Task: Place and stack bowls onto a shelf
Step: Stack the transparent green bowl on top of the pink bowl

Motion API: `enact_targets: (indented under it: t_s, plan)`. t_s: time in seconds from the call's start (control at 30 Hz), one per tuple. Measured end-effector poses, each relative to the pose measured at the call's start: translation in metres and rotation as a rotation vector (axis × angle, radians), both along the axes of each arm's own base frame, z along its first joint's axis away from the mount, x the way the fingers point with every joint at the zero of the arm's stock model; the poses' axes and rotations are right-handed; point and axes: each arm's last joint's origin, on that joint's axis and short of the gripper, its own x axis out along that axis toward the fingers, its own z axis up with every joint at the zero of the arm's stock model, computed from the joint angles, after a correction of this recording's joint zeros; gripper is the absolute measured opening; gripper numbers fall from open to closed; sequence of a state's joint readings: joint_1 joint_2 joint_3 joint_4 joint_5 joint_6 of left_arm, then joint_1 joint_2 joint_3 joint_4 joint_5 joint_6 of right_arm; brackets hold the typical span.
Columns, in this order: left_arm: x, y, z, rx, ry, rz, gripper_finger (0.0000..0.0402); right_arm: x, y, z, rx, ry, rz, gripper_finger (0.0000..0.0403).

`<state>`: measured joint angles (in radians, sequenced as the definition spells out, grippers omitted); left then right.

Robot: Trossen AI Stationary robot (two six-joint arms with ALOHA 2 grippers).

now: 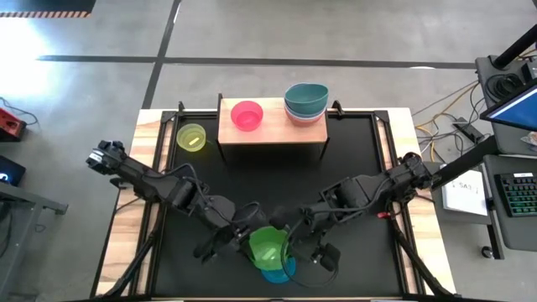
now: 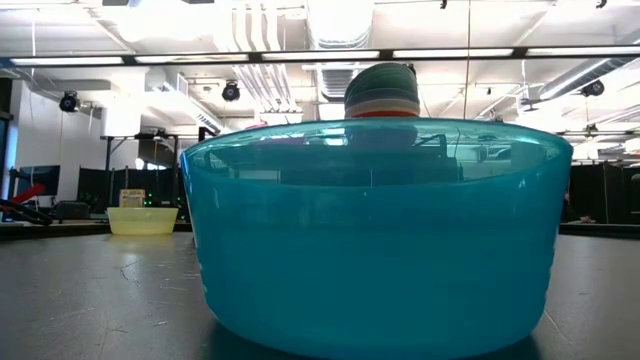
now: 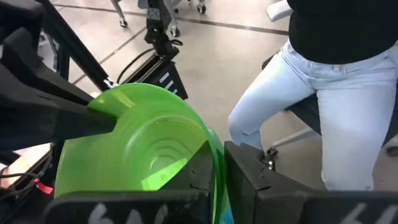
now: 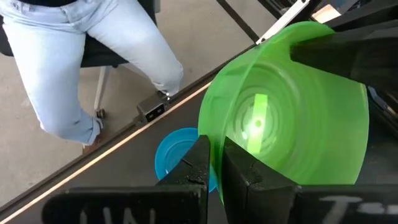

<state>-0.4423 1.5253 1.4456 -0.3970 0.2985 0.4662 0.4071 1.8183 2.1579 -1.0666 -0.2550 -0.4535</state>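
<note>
Next, my right gripper lets go of the green bowl's rim point(image 4: 219, 118) first, because the magenta bowl point(image 1: 247, 116) is on my left gripper's side and my left gripper will stack the green bowl there next.
A green bowl point(image 1: 268, 246) hangs between both grippers near the table's near edge, above a bright blue bowl point(image 1: 277, 273) that stands on the table and fills the low view point(image 2: 375, 240). My left gripper point(image 1: 247, 243) is shut on its left side and my right gripper point(image 1: 292, 241) on its right side. On the pale shelf point(image 1: 273, 134) a magenta bowl point(image 1: 247, 115) stands beside a stack topped by a teal bowl point(image 1: 305, 101). A yellow-green bowl point(image 1: 191, 137) rests on the table left of the shelf. My left gripper pinches the green bowl's rim point(image 3: 216, 163) on its left side, with the wall standing between the two fingers point(image 3: 249, 180). The bowl is lifted clear of the table. My right gripper pinches the rim point(image 4: 214, 146) on the opposite, right side, one finger inside the bowl and one outside point(image 4: 198, 163). The bowl hangs tilted above the blue bowl point(image 4: 174, 152).
A person in pale jeans point(image 3: 323, 112) sits just beyond the table's near edge. The shelf's black legs point(image 1: 220, 151) stand at the far middle of the table. Black mat lies open between the shelf and the arms point(image 1: 268, 184).
</note>
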Motion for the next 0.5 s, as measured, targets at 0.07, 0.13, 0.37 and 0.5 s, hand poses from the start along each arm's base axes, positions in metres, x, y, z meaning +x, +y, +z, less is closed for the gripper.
enact_targets:
  t_s: [0.07, 0.13, 0.37, 0.5]
  plan:
    - [0.0000, 0.0005, -0.0004, 0.005, 0.001, -0.002, 0.0007, 0.0001, -0.0001, -0.0004, 0.001, 0.003, -0.004, 0.0009]
    - [-0.0001, 0.0006, -0.0007, 0.014, -0.002, -0.006, 0.0004, 0.0002, -0.0002, -0.0004, 0.003, 0.005, -0.008, 0.0009]
    - [0.0004, 0.0039, -0.0026, 0.033, 0.009, -0.003, 0.0001, 0.0014, -0.0024, -0.0004, 0.057, 0.059, -0.112, 0.0026]
    - [0.0012, 0.0056, -0.0029, 0.041, 0.003, -0.002, 0.0000, 0.0021, -0.0049, 0.0002, 0.074, 0.074, -0.152, 0.0056]
